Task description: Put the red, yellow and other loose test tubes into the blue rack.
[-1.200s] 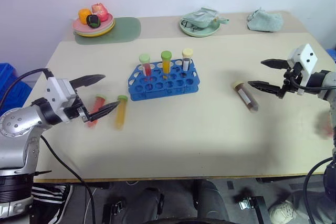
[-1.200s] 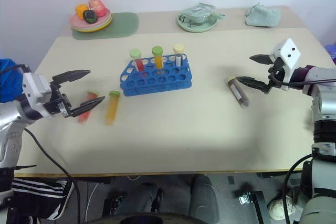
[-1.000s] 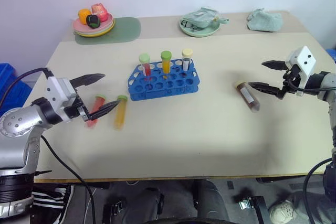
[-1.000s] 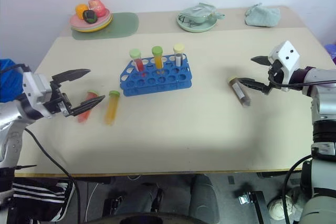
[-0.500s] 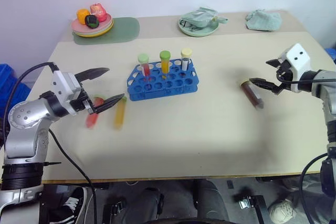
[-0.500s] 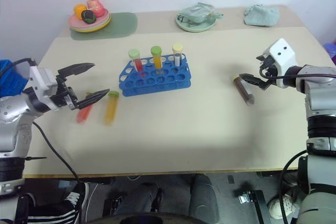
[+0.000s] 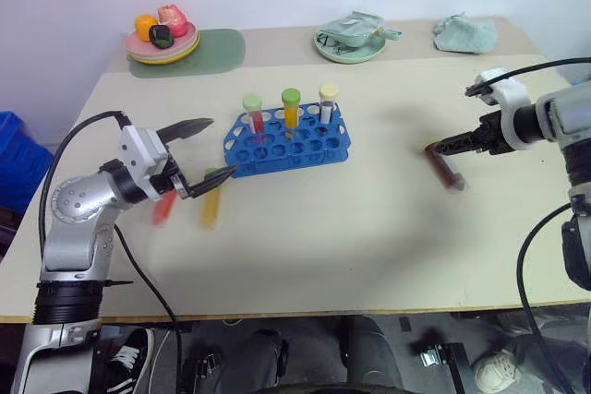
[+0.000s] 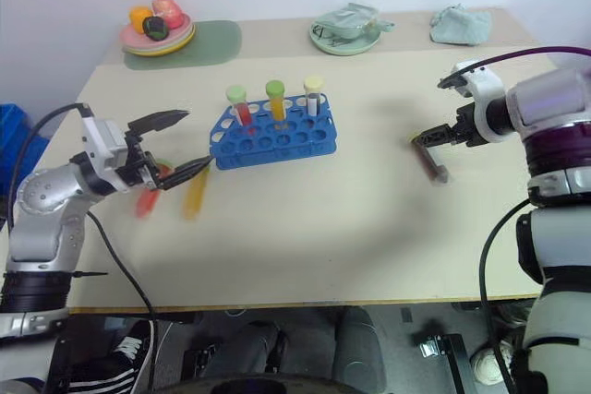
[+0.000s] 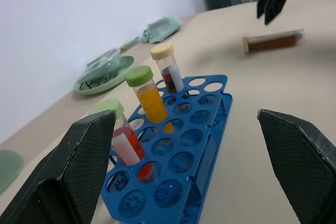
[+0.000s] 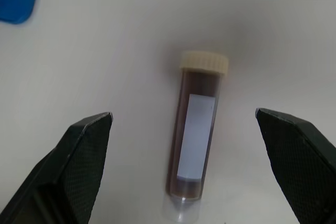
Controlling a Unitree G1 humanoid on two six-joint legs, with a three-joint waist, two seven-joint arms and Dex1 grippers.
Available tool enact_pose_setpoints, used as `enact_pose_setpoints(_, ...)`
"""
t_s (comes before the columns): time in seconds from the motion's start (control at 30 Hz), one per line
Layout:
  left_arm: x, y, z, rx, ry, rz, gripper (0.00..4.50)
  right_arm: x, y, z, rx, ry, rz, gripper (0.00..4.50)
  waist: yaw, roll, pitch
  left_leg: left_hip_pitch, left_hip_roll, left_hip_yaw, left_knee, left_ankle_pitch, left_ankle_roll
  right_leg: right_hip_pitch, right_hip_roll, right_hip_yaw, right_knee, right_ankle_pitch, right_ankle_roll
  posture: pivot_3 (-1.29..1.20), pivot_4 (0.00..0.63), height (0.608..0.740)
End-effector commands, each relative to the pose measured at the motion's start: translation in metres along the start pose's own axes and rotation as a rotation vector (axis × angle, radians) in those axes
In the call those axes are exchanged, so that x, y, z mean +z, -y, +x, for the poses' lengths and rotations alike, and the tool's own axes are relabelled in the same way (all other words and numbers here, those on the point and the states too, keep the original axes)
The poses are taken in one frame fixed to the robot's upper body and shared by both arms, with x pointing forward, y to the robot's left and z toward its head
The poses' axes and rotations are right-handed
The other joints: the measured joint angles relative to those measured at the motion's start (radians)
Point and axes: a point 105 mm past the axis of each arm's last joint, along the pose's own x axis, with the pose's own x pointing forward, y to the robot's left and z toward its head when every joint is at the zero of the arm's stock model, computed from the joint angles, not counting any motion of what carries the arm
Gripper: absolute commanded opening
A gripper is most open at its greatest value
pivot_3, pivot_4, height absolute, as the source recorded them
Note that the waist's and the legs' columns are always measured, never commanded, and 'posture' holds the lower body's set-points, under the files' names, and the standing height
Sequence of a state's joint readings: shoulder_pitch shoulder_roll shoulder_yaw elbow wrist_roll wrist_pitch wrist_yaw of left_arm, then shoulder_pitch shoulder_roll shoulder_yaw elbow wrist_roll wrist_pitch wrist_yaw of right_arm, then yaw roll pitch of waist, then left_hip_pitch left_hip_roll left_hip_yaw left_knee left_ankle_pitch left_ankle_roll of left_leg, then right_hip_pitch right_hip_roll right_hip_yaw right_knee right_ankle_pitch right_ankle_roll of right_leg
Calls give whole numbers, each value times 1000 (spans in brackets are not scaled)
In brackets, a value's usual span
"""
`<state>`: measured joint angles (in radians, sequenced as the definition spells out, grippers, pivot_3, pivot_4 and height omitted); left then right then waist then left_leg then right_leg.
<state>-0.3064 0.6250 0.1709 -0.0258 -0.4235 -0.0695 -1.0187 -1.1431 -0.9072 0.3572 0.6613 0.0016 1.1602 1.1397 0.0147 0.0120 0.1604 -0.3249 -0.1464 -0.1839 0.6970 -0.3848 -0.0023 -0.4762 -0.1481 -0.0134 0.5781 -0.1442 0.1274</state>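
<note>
My right gripper keeps going down, with its open fingers on both sides of the brown tube's body (image 10: 193,135), and closes just below the tube's cream cap (image 10: 201,83).
The blue rack (image 7: 288,143) stands mid-table with three capped tubes upright in its back row. Two loose test tubes lie to its left: a red one (image 7: 163,208) and a yellow one (image 7: 211,205). A dark brown tube with a cream cap (image 7: 446,169) lies on the right. My left gripper (image 7: 205,150) hangs open above the table, between the red and yellow tubes and the rack's left end. My right gripper (image 10: 182,113) points steeply down, open, with a finger on each side of the brown tube (image 10: 195,135) and above it.
At the back left a plate of toy food (image 7: 163,43) sits on the left end of a green mat (image 7: 220,47). A green plate (image 7: 351,44) and a crumpled cloth (image 7: 466,34) lie along the back edge. A blue bin (image 7: 13,154) stands off the table's left side.
My right gripper has tipped from roughly level to pointing down over the brown tube. My left gripper has shifted a little toward the rack. The brown tube has rolled a little to the right; the other tubes lie where they were.
</note>
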Motion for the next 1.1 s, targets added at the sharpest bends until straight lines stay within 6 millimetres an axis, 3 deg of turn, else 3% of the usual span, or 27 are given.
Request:
enact_pose_setpoints(0.03, 9, 7, 2, 6, 20, 30, 4426, -3, 8, 1, -50, -57, 24, 4500, -2, 0, 0, 0, 0, 0, 0, 0, 0, 0, 0, 0, 0, 0, 0, 0, 150, 740)
enact_pose_setpoints(0.43, 15, 10, -3, 23, -1, 28, 4426, 5, 10, 22, -82, -39, 55, 4500, -3, 0, 0, 0, 0, 3, 0, 0, 0, -1, 0, 2, 0, 1, 1, 0, 150, 740)
enact_pose_setpoints(0.73, 15, 14, -7, 35, -9, 18, 4426, 4, 0, 37, -51, -56, 73, 4500, -5, 0, 0, 0, 0, 3, 0, 0, 0, -1, 1, 2, 0, 1, 1, 0, 150, 740)
enact_pose_setpoints(1.1, 15, 18, -13, 52, -20, 13, 4426, 13, 1, 45, -87, -8, 74, 4500, -10, 0, 0, 1, 0, 3, 0, 0, 0, -1, 1, 3, 1, 1, 0, 0, 150, 740)
